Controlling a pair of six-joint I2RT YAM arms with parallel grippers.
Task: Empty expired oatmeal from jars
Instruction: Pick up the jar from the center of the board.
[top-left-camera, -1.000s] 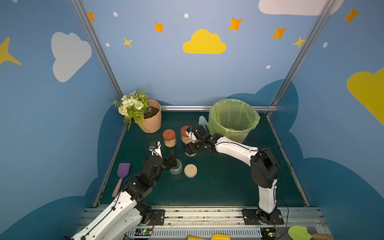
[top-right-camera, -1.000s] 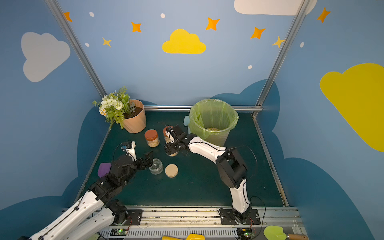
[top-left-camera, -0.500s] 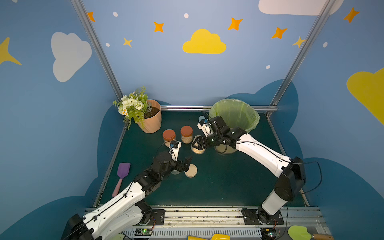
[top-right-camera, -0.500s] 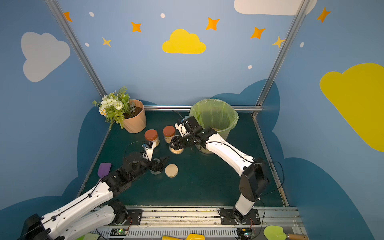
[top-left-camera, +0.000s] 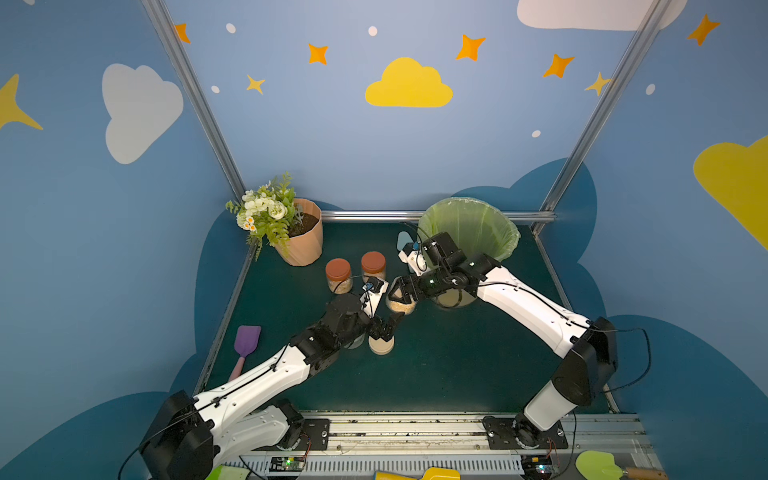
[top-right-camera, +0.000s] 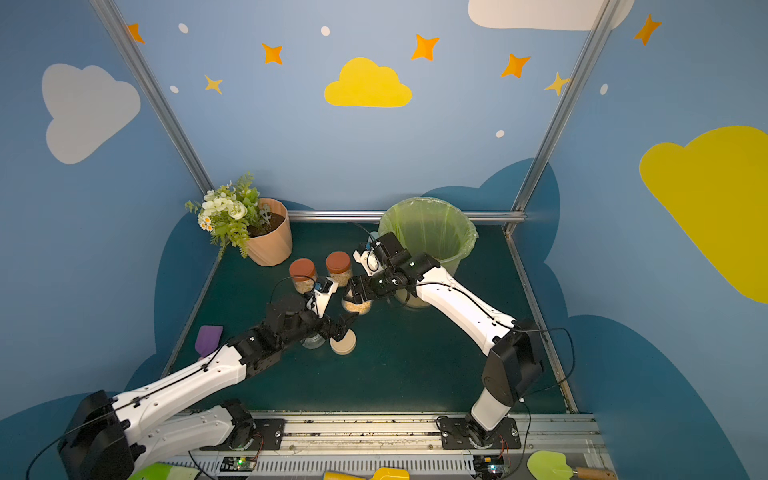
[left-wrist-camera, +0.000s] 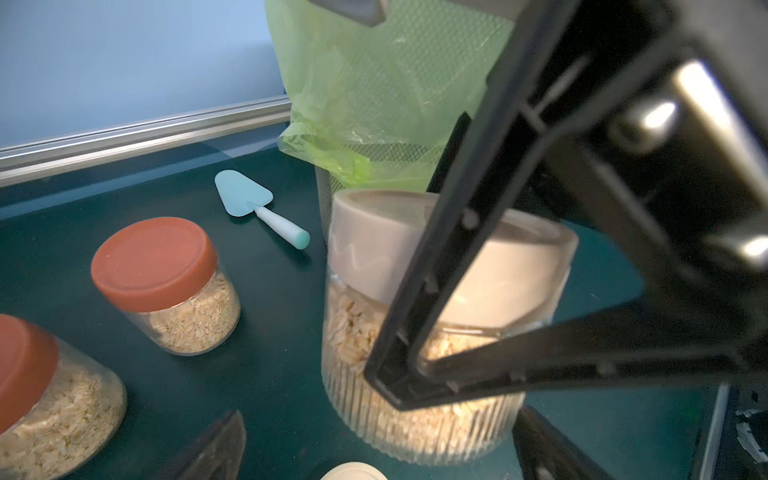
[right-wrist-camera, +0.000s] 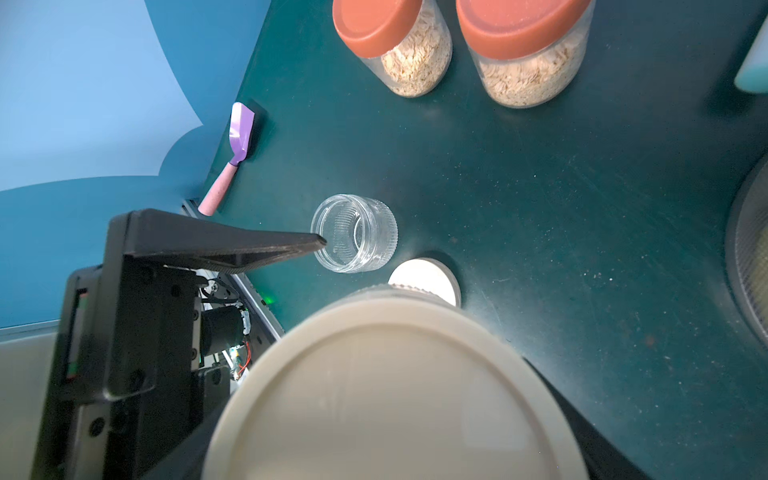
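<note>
The jar's ribbed glass (left-wrist-camera: 428, 432) is free below my right gripper and in line with the open fingers of my left gripper. Those fingers should continue to move forward until they close around the jar.
My right gripper (top-left-camera: 401, 293) is shut on a ribbed clear jar (left-wrist-camera: 419, 415) with a beige lid (right-wrist-camera: 395, 395), nearly full of oatmeal (left-wrist-camera: 353, 332). It holds the jar upright, low over the mat, in front of the bin. My left gripper (top-left-camera: 387, 325) stands open just in front of that jar, its fingers (left-wrist-camera: 216, 449) apart on either side and touching nothing. Below it lie an empty open jar (right-wrist-camera: 353, 232) and a loose beige lid (top-left-camera: 381, 344). Two red-lidded jars (top-left-camera: 338, 275) (top-left-camera: 372, 266) with oatmeal stand behind.
The bin with a green liner (top-left-camera: 509, 245) stands at the back right, close behind my right wrist. A peach flowerpot (top-left-camera: 305, 247) is at the back left. A purple spatula (top-left-camera: 247, 340) lies by the left edge and a light blue trowel (left-wrist-camera: 257, 205) beside the bin.
My right gripper has carried the beige-lidded jar away from the red-lidded jars towards the middle. My left gripper has left the empty jar and moved right, up to the held jar.
</note>
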